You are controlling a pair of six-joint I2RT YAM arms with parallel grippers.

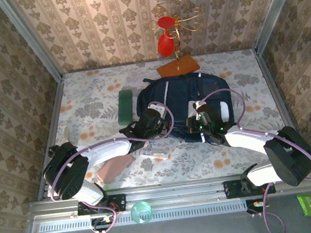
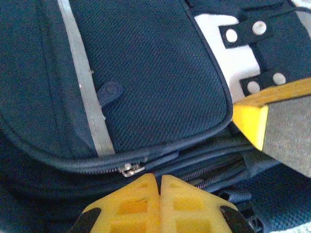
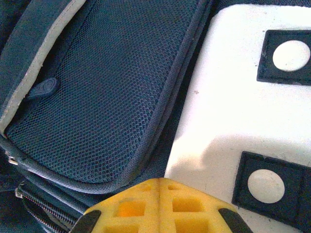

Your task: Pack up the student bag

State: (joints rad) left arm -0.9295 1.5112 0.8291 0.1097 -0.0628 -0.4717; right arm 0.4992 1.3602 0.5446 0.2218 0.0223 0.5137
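The robot's right gripper is closed where the mesh front pocket meets a white patch (image 3: 164, 167), away from the zip seam, so it should open and take hold of the seam (image 2: 226, 170) below the pocket.
The student bag (image 1: 184, 93), a big dark navy backpack with white patches, lies flat in the middle of the table. Both arms reach over its near edge. My left gripper (image 1: 165, 124) is shut, its yellow tips (image 2: 159, 177) pressed together just right of a metal zipper slider (image 2: 131, 169) on the bag's zip seam. My right gripper (image 1: 197, 117) is shut too, its tips (image 3: 159, 182) resting where the mesh front pocket (image 3: 107, 97) meets a white patch (image 3: 233, 97). One right finger (image 2: 257, 119) shows at the edge of the left wrist view.
A green flat case (image 1: 125, 106) lies left of the bag and a brown book (image 1: 178, 67) behind it, under a red and gold ornament (image 1: 166, 36). A pink item (image 1: 115, 167) and clear packaging (image 1: 154, 150) lie near the front. Patterned walls enclose the table.
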